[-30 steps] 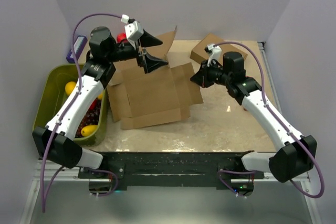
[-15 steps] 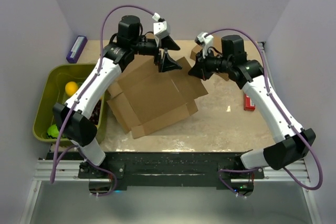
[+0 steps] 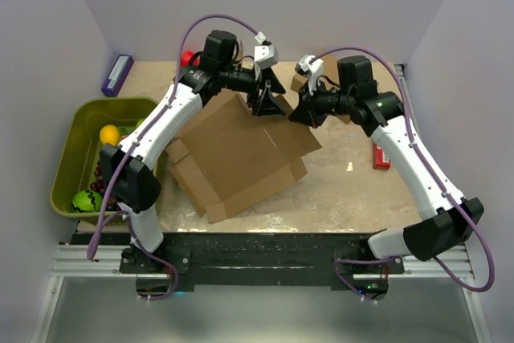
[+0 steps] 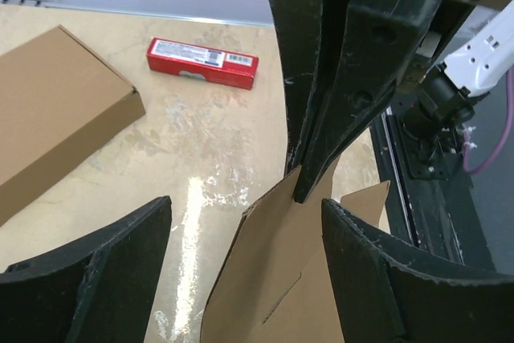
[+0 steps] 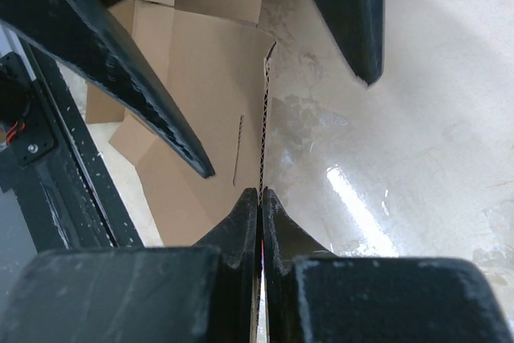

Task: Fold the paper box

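The paper box sits crooked, so my left gripper should grab the box's raised flap and turn the box straight before my right gripper grabs its side edge.
The paper box is a creased brown cardboard sheet with flaps, lying mid-table with its far right corner lifted. My right gripper is shut on the edge of that raised flap; in the right wrist view the gripper pinches the thin corrugated edge of the sheet. My left gripper is open just left of it. In the left wrist view the gripper straddles the flap without closing, and the right gripper's fingers hold the flap's tip.
A second, fully formed brown carton sits at the back behind the right arm. A red packet lies at the right. A green bin with fruit stands at the left. A purple item lies at the back left.
My left arm has swung right and down until its open gripper is beside the right gripper. The right gripper has lifted the flap, and the sheet has turned and tilted up at its far right.
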`<state>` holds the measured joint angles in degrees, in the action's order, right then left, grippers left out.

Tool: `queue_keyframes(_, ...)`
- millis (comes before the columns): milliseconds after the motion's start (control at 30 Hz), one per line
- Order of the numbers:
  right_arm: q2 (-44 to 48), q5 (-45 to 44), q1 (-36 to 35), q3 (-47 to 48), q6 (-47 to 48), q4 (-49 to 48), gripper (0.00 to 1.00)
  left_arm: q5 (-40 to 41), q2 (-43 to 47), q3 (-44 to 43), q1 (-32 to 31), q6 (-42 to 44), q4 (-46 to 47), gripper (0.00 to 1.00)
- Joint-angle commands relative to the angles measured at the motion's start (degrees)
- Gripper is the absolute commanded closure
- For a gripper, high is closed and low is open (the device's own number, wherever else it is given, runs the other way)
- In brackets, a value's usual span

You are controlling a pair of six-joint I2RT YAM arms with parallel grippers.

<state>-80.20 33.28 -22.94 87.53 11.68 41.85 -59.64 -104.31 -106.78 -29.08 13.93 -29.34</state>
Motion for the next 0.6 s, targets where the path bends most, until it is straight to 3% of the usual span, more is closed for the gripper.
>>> queue_keyframes(0,2.4,3.2,-0.7,2.3,2.3,-0.3,1.00,-1.8,-0.6,-2.7,-0.7,3.0,-3.1,0.29)
queue_keyframes(567,2.2,2.7,-0.8,1.3,3.3,-0.7,1.00,-6.8,-2.6,-2.9,-0.6,3.4,-3.1,0.86)
